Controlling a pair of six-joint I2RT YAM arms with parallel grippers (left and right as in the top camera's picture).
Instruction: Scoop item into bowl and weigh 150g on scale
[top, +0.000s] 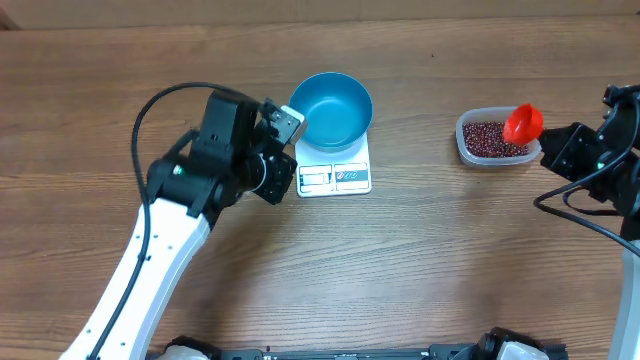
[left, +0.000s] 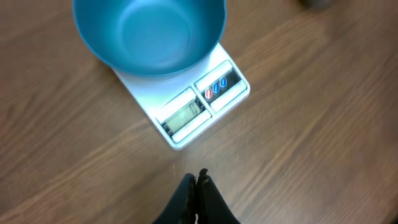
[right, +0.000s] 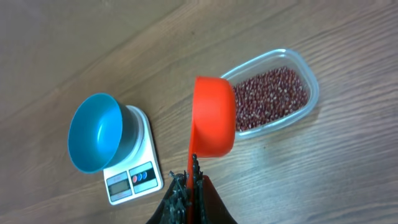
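Note:
The blue bowl (top: 331, 110) is on the white scale, so my left gripper keeps moving back gently from the scale's display edge until it opens over the clear wood (left: 200, 159).
The blue bowl (top: 334, 107) (left: 149, 34) (right: 94, 132) stands empty on the white scale (top: 335, 176) (left: 199, 112) (right: 134, 177) at table centre. My left gripper (top: 288, 122) (left: 197, 179) is shut with nothing in it, just left of the scale and short of its display edge. Dark red-brown beans (top: 490, 140) (right: 268, 98) fill a clear tub (top: 468, 150) (right: 306, 74) at the right. My right gripper (top: 560, 148) (right: 188, 177) is shut on the handle of an orange scoop (top: 523, 123) (right: 213, 117), whose cup hangs over the tub's near edge.
Bare wooden table (top: 420, 260) lies between the scale and the tub and along the front. A black cable (top: 160, 100) loops up from my left arm.

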